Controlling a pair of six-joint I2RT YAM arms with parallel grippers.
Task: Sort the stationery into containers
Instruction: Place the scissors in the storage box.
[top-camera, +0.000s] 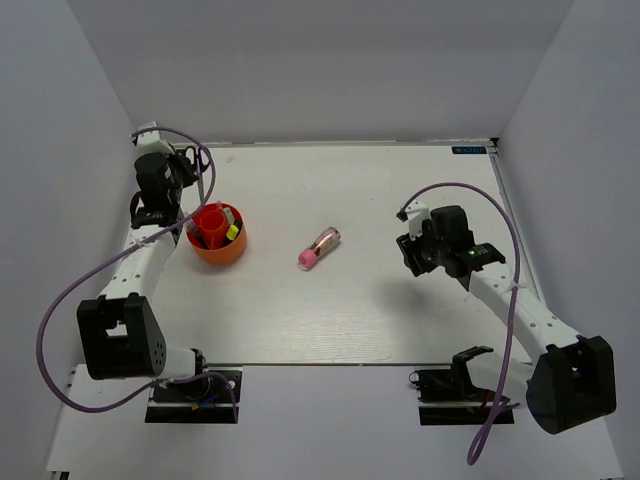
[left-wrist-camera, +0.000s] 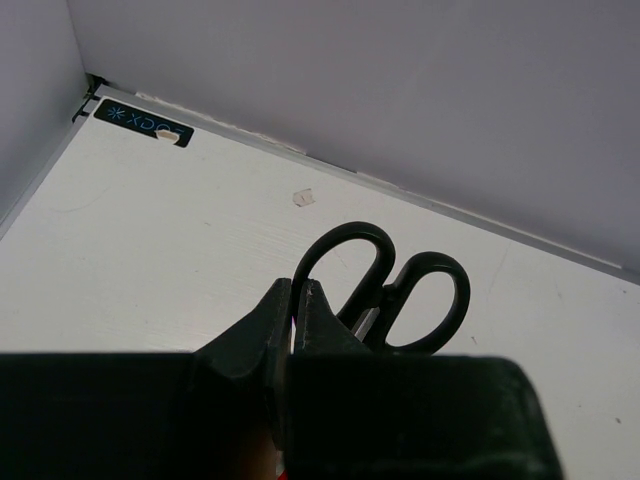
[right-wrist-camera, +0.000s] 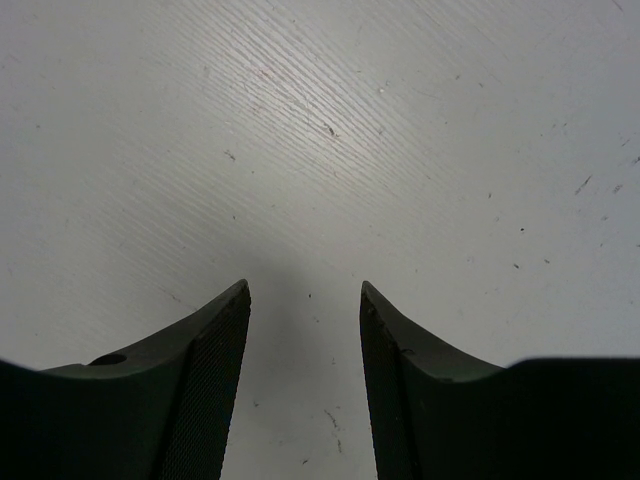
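The scissors' blades (top-camera: 200, 187) hang down toward the red-orange pot's open back side (top-camera: 208, 209). My left gripper should keep lowering the scissors until they stand inside the pot, and then let go.
The black-handled scissors (left-wrist-camera: 425, 300) hang at the tips of my left gripper (left-wrist-camera: 297, 286), whose jaws are shut on the rim of one handle loop. From above, this gripper (top-camera: 183, 165) and the scissors (top-camera: 199, 158) sit over the table's back left, just behind the red-orange pot (top-camera: 214, 250). A yellow-capped highlighter (top-camera: 232, 231) and other pieces stand inside the pot. The pink tube (top-camera: 319, 248) lies on the table at mid-centre. My right gripper (top-camera: 411, 256) hovers at the right, open, with only bare table between its fingers (right-wrist-camera: 215, 340).
The white side walls close in on the table left, right and back. A small dark label (left-wrist-camera: 143, 122) marks a back corner, and a scrap of tape (left-wrist-camera: 303, 197) lies near the back edge. Purple cables loop off both arms.
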